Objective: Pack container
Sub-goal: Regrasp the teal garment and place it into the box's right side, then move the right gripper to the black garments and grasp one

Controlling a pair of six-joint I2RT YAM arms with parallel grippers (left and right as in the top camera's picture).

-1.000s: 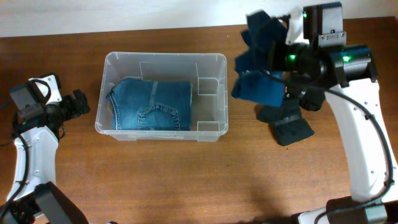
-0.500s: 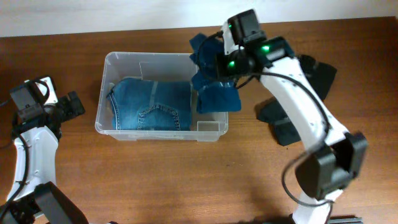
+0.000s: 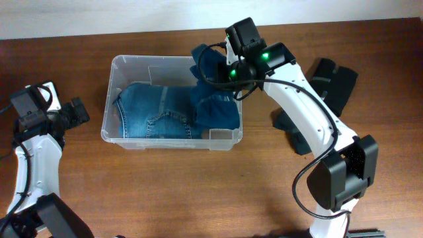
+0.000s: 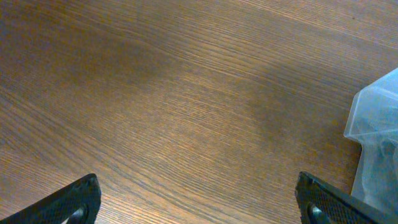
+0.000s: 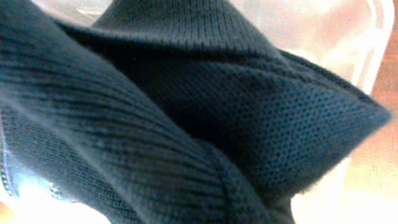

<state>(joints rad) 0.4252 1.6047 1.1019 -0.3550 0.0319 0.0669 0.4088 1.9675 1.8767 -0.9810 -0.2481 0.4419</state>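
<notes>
The robot's right gripper should tuck the dark blue knit garment's top end down beside the jeans before getting a black garment, because that end stands up past the container's back rim.
The clear plastic container (image 3: 169, 143) stands left of the table's middle, with folded blue jeans (image 3: 155, 114) in its left part. My right gripper (image 3: 223, 71) is over the container's back right part, shut on a dark blue knit garment (image 3: 215, 106) that hangs down into the right part, partly on the jeans. The knit (image 5: 186, 124) fills the right wrist view and hides the fingers; the container's wall (image 5: 357, 37) shows behind it. My left gripper (image 3: 78, 111) is open and empty over bare wood left of the container, its fingertips (image 4: 199, 202) wide apart, with the container's corner (image 4: 379, 124) at the right edge.
Two black garments lie on the table right of the container, one at the back right (image 3: 334, 79) and one nearer (image 3: 303, 135), under the right arm. A pale wall runs along the table's far edge.
My right arm has swung left from the table's right side, carrying the dark blue knit garment over the container and down into its right part. The left arm has barely moved.
</notes>
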